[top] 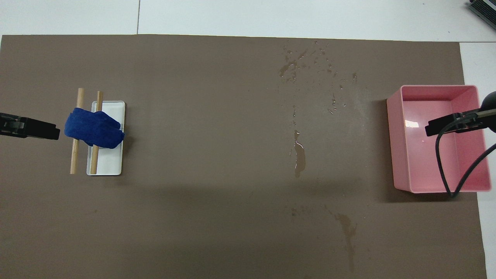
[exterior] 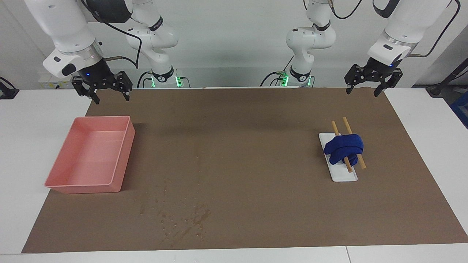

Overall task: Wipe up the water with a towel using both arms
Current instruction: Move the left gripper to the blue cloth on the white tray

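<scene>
A wooden stick point(top: 74, 156) is sticking out past the white tray's edge, so I should expect a hidden link that joins both sticks under the blue towel point(top: 95, 128).
A crumpled blue towel point(exterior: 344, 148) point(top: 93, 130) lies draped over two wooden sticks point(exterior: 360, 160) point(top: 73, 159) on a small white tray point(exterior: 343, 175) point(top: 110, 162), toward the left arm's end of the table. Spilled water point(exterior: 182, 219) point(top: 298, 155) shows as droplets and streaks on the brown mat point(exterior: 256, 138), some of it farther from the robots than the towel. My left gripper point(exterior: 362, 92) point(top: 57, 133) hangs open over the mat's left-arm end, beside and higher than the towel. Over the same edge, my right gripper point(exterior: 112, 99) point(top: 428, 130) stands open, above the pink bin. Both hold nothing.
A pink rectangular bin point(exterior: 124, 160) point(top: 395, 147) stands on the mat toward the right arm's end. White table surface point(exterior: 33, 138) borders the mat at both ends. A black cable point(top: 441, 166) hangs over the bin in the overhead view.
</scene>
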You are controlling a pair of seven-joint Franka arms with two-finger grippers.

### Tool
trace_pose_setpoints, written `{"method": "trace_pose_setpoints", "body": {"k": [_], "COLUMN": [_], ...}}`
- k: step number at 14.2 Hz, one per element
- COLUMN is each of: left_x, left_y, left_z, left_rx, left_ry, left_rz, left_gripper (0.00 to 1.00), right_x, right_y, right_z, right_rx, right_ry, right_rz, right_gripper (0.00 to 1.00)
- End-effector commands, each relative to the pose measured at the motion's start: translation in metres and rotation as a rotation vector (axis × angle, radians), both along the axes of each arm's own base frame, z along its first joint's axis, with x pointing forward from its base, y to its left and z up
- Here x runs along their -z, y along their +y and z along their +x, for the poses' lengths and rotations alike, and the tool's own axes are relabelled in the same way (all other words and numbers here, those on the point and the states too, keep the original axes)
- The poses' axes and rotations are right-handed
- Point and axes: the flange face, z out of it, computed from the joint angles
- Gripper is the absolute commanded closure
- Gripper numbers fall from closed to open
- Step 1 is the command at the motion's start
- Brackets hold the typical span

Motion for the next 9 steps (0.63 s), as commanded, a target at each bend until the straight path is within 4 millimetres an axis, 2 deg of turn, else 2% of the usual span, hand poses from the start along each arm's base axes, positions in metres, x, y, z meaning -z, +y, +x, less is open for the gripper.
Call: {"method": "trace_pose_setpoints", "body": {"k": [1, 5, 6, 8, 9], "left_x": [-0.001, -0.001, 0.006, 0.036, 0.057], "left_y": [0.003, 0.004, 0.009, 0.019, 0.025], "left_z": [-0.006, 0.004, 0.009, 0.019, 0.024], "left_rx": [-0.014, -0.014, -0.028, -0.048, -0.058], "left_ry": [-0.011, -0.088, -0.114, -0.142, -0.156], "left_rz": [-0.004, -0.004, -0.005, -0.003, -0.003], "left_gripper": [0.0, 0.0, 0.0, 0.0, 0.0], "right_x": [-0.005, -0.006, -0.006, -0.006, -0.006], "right_y": [-0.002, -0.001, -0.003, -0.003, -0.003], "right_z": [-0.005, -0.006, -0.006, -0.006, -0.006], "right_rx": [0.012, 0.015, 0.02, 0.02, 0.021], "right_ry": [-0.009, -0.011, -0.014, -0.014, -0.014], "right_rz": [0.008, 0.008, 0.008, 0.009, 0.009], "right_gripper": [0.0, 0.0, 0.0, 0.0, 0.0]}}
